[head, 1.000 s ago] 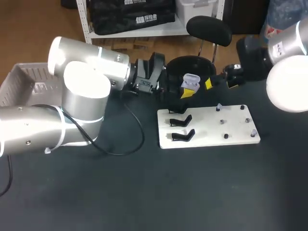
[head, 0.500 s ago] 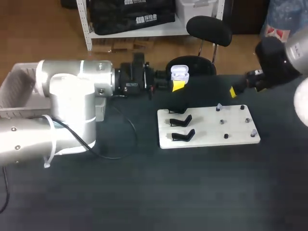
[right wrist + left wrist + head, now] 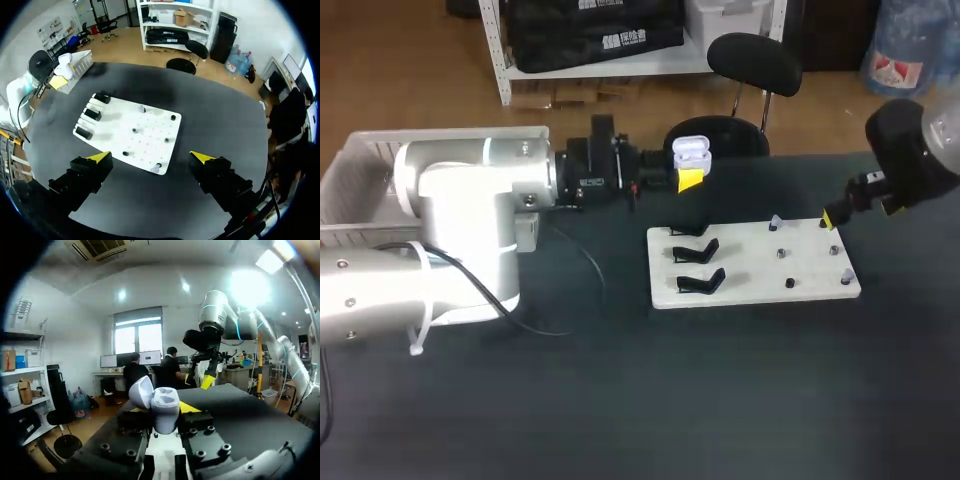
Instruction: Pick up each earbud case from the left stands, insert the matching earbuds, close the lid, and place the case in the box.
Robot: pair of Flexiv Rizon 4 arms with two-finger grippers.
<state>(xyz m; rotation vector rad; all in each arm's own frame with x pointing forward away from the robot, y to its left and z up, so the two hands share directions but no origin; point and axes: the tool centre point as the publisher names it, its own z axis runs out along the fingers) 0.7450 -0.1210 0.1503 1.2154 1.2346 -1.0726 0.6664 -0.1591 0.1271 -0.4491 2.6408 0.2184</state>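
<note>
The small white earbud is resting over a short black peg, so the earbud will come off when I lift and the peg will stay standing.
A white earbud case with its lid open is held up over the table's far edge, my left gripper shut on it. In the left wrist view the case stands upright between the yellow-tipped fingers. My right gripper hangs open over the far right corner of the white board. Seen from the right wrist, its gripper is high above the board, with nothing between the tips. Black stands line the board's left side, and small earbuds sit on pegs at its right.
A pale plastic basket stands at the table's far left, partly behind my left arm. A black cable trails from that arm across the dark tabletop beside the board.
My right gripper has drawn away from the case, going right at the same height to the board's far right corner. My left gripper has turned and shifted slightly left, still holding the case.
</note>
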